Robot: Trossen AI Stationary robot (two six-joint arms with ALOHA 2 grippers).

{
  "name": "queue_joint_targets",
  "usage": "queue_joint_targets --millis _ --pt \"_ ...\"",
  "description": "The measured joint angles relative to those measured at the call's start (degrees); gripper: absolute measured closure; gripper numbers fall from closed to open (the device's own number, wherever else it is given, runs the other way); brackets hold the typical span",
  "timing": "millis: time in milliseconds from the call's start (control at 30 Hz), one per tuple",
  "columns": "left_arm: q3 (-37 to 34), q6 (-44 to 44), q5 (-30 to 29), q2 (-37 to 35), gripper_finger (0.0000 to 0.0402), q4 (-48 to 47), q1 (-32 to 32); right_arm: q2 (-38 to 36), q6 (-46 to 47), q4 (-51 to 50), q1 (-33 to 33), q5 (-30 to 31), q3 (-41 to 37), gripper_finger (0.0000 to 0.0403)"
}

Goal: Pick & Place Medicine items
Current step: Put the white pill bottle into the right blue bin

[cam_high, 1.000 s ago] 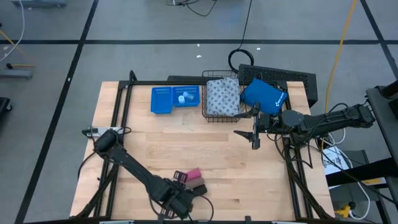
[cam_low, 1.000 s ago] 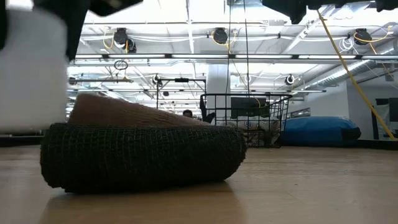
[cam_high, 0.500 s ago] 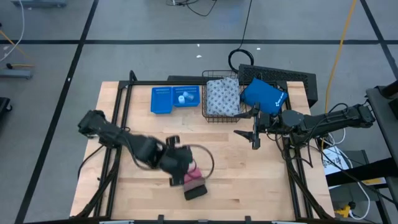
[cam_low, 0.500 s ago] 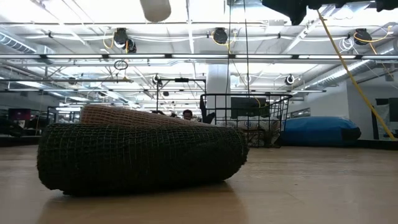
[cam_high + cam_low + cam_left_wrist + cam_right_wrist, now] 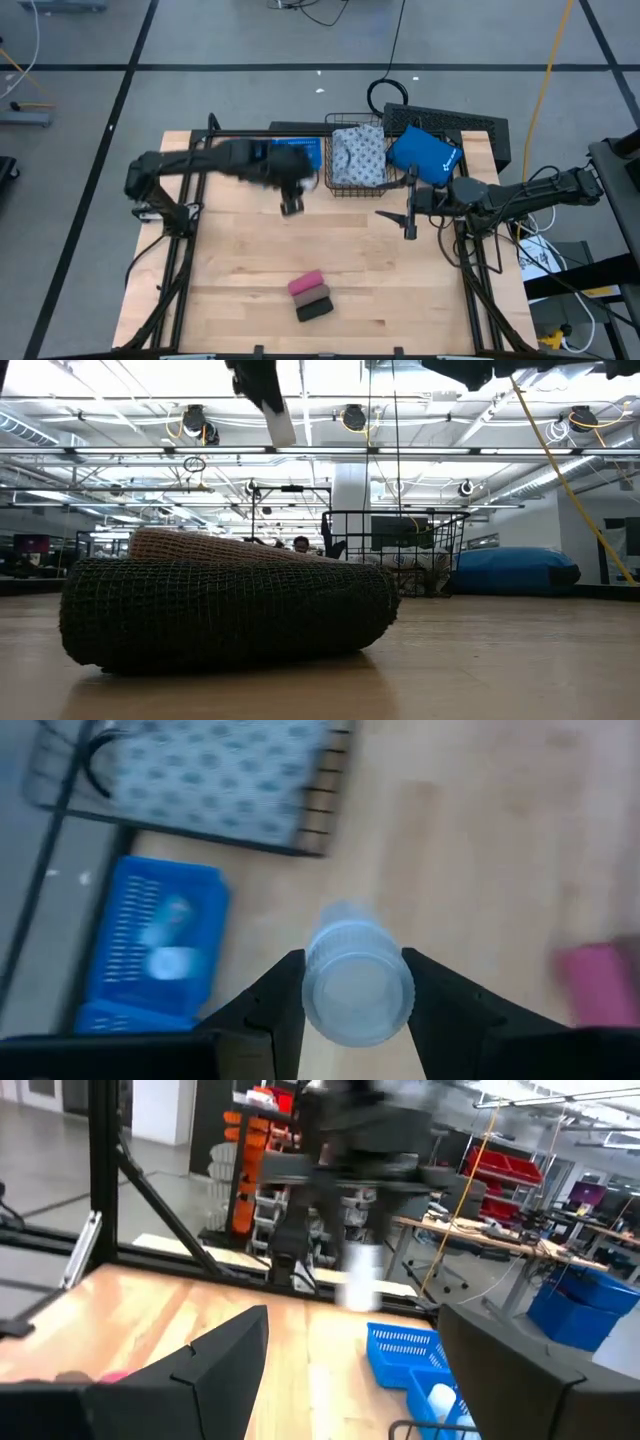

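Note:
My left gripper keeps carrying the white bottle where the blue tray [image 5: 306, 150] has room on its wire-basket side [image 5: 197, 888], until the bottle's end drops below the tray's rim.
My left gripper [image 5: 291, 205] hangs in the air over the far half of the table, shut on a small white round bottle [image 5: 358, 985]. Just beyond it stand the blue trays [image 5: 150, 945], one holding another white bottle [image 5: 168, 963]. A pink, a brown [image 5: 305, 284] and a black roll [image 5: 315, 307] lie side by side on the wood near the front edge. A grey-white patterned pack [image 5: 358, 155] lies in the wire basket [image 5: 340, 190]. My right gripper [image 5: 408, 218] stands open above the table's right side, with nothing between its fingers. My left gripper pinches the bottle's round side wall [image 5: 312, 982] between its two fingers [image 5: 280, 1005], one on each side. The fingers slant down from above. The bottle [image 5: 281, 422] is lifted well clear of the table and sticks out below the fingertips, tilted.
A bright blue pouch [image 5: 423, 155] lies at the far right beside the basket. A dark metal frame [image 5: 190, 190] runs along the table's left and far edges. Bare wood lies between the three rolls and the trays.
My left gripper has risen from the table's near edge and swung toward the far edge, over the three rolls and up to the blue trays, carrying the white bottle clear of the table. The wrist has rolled on the way. The rolls stay where they were.

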Motion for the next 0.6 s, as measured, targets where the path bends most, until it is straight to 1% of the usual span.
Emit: queue_joint_targets --millis 167,300,367,500,600 --pt "0.00 9.44 0.41 1.57 0.0251 3.29 11.44 0.02 -0.18 -1.99 0.00 0.02 -0.01 0.0122" --pt "0.00 13.61 1.10 3.56 0.0251 6.97 19.12 0.00 0.60 -3.26 0.00 0.02 -0.01 0.0122" --pt "0.02 14.72 3.01 5.08 0.0251 8.79 22.34 0.04 1.49 -3.73 0.00 0.02 -0.04 0.0122" --pt "0.00 15.33 4.45 9.60 0.0250 9.41 26.05 0.02 1.50 -5.15 -0.02 0.04 -0.06 0.0122" --pt "0.00 15.55 4.71 13.05 0.0250 9.56 27.45 0.01 1.46 -4.81 -0.11 0.04 -0.06 0.0121"
